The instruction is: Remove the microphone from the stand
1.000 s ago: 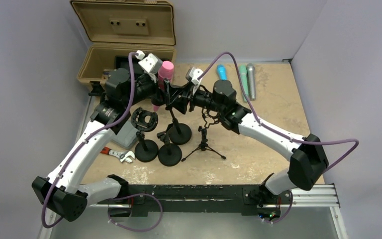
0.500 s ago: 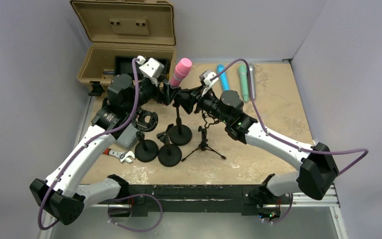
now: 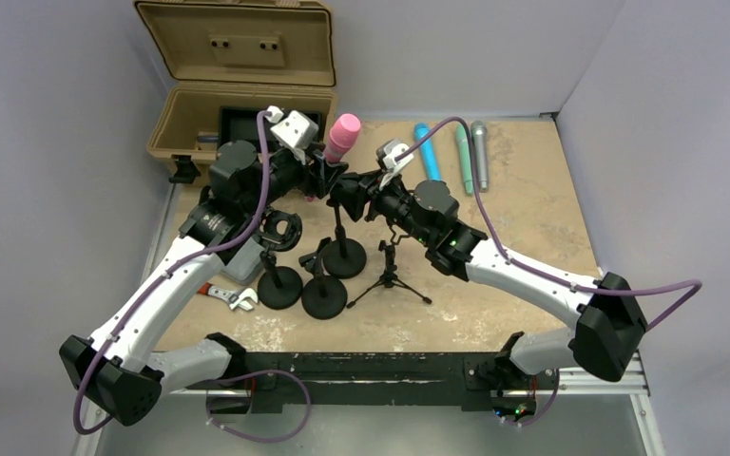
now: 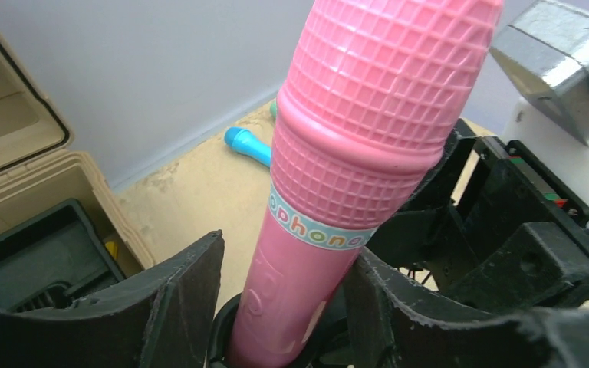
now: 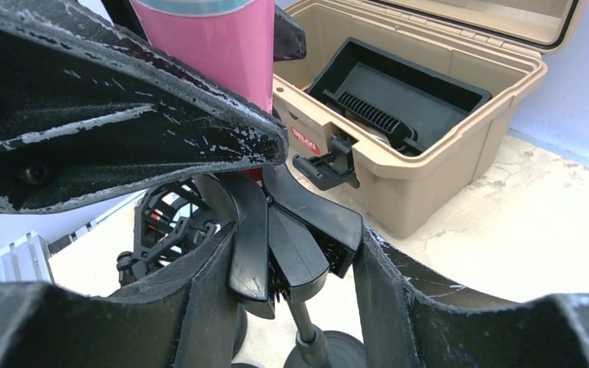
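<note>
The black clip (image 5: 280, 222) is at a slant between my right gripper's fingers. Next, my right gripper opens, lines up with the clip's lower arms (image 5: 251, 280) and squeezes both of them straight on.
The pink microphone (image 3: 344, 136) leans to the right above the black stand (image 3: 340, 226). Its lower end sits in the stand's black clip (image 5: 299, 238). My left gripper (image 3: 321, 176) has its fingers around the microphone's handle. In the left wrist view the microphone (image 4: 368, 115) rises between my fingers, and the left gripper (image 4: 285, 249) has its right finger pressed on the handle and the clip ring at its left finger. My right gripper (image 3: 346, 187) is shut on the clip, and in the right wrist view the right gripper (image 5: 295, 234) pinches the clip from both sides above the stem (image 5: 307, 333).
An open tan case (image 3: 238, 104) stands at the back left. Two more round-base stands (image 3: 280, 277) (image 3: 324, 293) and a small tripod (image 3: 390, 275) crowd the stand's base. Blue (image 3: 425, 142), green (image 3: 463, 152) and grey (image 3: 480, 147) microphones lie at the back. A wrench (image 3: 233, 296) lies front left.
The microphone has tipped from upright to leaning right. The left gripper has stayed about where it was; the right gripper has shifted a little to the right, the right arm drawing back a little.
</note>
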Available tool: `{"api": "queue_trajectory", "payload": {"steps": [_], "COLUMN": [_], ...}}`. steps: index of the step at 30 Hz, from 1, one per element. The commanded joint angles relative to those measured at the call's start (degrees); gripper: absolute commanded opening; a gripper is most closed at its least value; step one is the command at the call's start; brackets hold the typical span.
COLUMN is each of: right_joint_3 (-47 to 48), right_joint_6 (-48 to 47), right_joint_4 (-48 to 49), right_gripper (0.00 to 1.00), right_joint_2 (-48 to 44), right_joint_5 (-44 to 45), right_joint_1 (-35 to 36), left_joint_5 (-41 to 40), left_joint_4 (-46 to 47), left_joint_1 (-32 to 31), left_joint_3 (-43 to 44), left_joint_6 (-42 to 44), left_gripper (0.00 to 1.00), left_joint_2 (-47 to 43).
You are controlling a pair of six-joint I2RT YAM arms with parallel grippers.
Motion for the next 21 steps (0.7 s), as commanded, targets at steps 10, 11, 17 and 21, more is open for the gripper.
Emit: {"api": "queue_trajectory", "payload": {"steps": [10,11,17,21], "right_joint_3": [2.81,2.90,0.80,1.33], "right_joint_6": [-1.40,-2.61,-9.82,-16.61], "right_joint_4": [-2.82,-3.28,-2.93,-2.86], "right_gripper": [0.58,0.61,0.70,0.70], "right_joint_2": [-4.82,-5.26,-7.75,-6.18], "right_joint_5": [-0.83,-1.88,-21.94,-33.22], "right_joint_1": [0.82,0.39,-8.53,-12.53], "left_joint_5": [5.91,6.63,10.06,11.41], "left_joint_4": [2.35,2.40,2.75,2.88], "left_joint_1": [-0.20,-0.23,-0.23,-0.15], "left_joint_3": [0.81,0.66,-0.07,-0.34], "left_joint_6": [2.06,3.65,5.66,6.10], "left_gripper": [0.03,0.03,0.00,0.00], "left_joint_2": [1.58,1.59,1.43,1.27]}}
